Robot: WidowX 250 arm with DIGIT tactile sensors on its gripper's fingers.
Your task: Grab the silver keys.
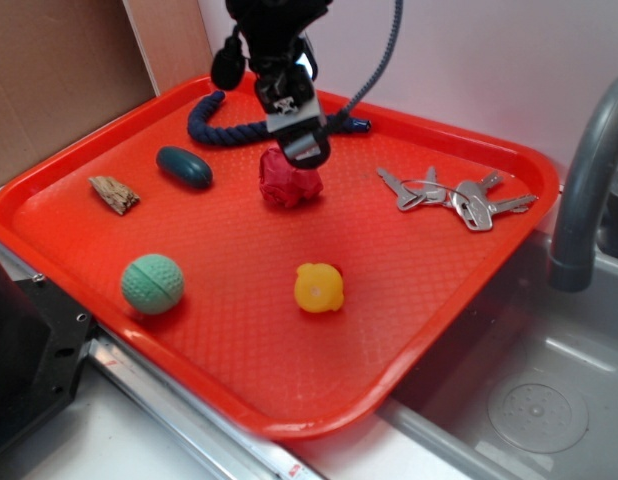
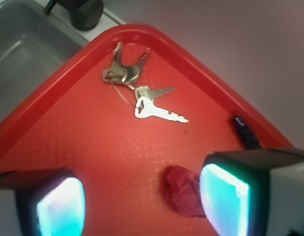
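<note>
The silver keys [image 1: 474,207] spread out loosely on a thin wire ring [image 1: 448,186], so the whole bunch of keys will come along and hang, swinging down, when I lift it.
The silver keys [image 1: 455,197] lie splayed on a wire ring near the right far corner of the red tray [image 1: 239,330]. In the wrist view the silver keys [image 2: 139,96] sit ahead, toward the tray corner. My gripper [image 1: 294,140] hangs above the tray, left of the keys, over a crumpled red object [image 1: 289,183]. In the wrist view my gripper [image 2: 142,204] is open, with nothing between the glowing pads [image 2: 61,209]. The crumpled red object [image 2: 184,191] lies beside the right pad.
On the tray are a dark blue rope [image 1: 229,128], a teal oval [image 1: 184,167], a brown wood chip [image 1: 115,193], a green ball [image 1: 152,283] and a yellow toy [image 1: 318,288]. A grey sink [image 1: 534,390] with a faucet [image 1: 589,180] lies to the right.
</note>
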